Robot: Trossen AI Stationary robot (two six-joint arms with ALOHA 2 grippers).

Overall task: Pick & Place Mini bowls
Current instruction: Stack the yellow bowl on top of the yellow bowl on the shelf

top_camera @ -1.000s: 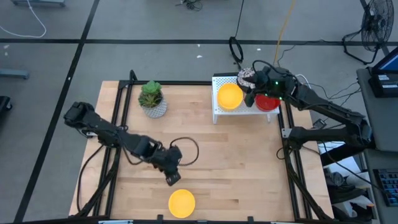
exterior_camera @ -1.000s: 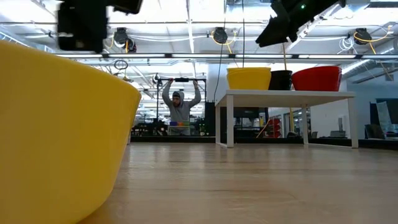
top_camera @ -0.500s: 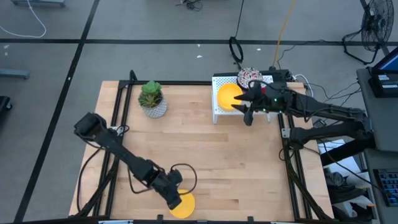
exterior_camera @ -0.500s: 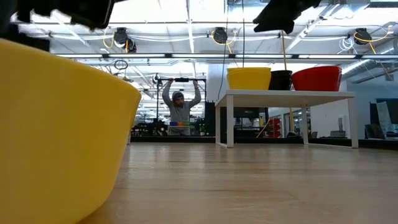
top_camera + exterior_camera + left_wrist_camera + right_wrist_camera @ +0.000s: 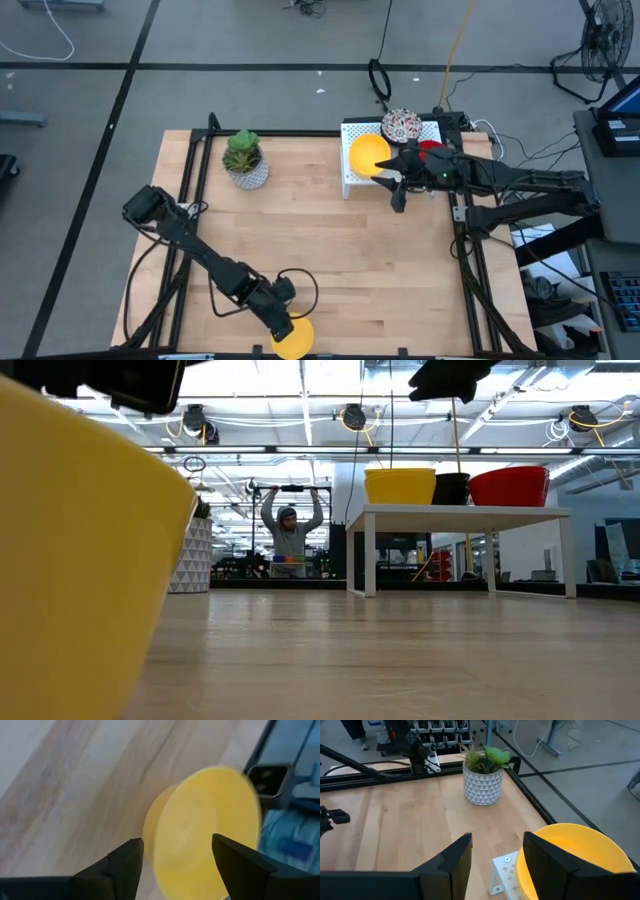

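Next, my left gripper takes the bowl's rim [image 5: 157,840] and passes the near yellow bowl [image 5: 294,341] over midway, because it stands far from the white rack and my right gripper.
A yellow mini bowl [image 5: 298,342] stands at the table's near edge, filling the left of the low view [image 5: 70,560]. My left gripper [image 5: 283,322] is open and reaches down over it from the far left, with one finger on each side of the bowl's wall [image 5: 200,820]. On the white rack [image 5: 352,185] at the far right sit another yellow bowl [image 5: 366,152], a speckled bowl [image 5: 402,124] and a red bowl [image 5: 430,148]. My right gripper [image 5: 398,198] hangs open and holds nothing, above the table just in front of the rack. My left gripper comes at the near yellow bowl slanting down from the table's far left. One finger [image 5: 125,867] stands by the outer wall toward the base, the other [image 5: 235,862] over the bowl's open inside [image 5: 247,795]. The bowl rests on the table. Which finger touches it, I cannot tell.
A white patterned pot with a green plant [image 5: 245,165] stands at the far left. Black frame rails run along the table's left and right sides. A person stands in the room far behind the table [image 5: 288,535]. Bare wood lies between the pot, the rack and the near bowl.
My left gripper has gone down and toward the table's near edge, onto the yellow bowl. The bowl has slid a little toward that edge. My right gripper has swung off the rack toward the near side and now hangs in front of it.
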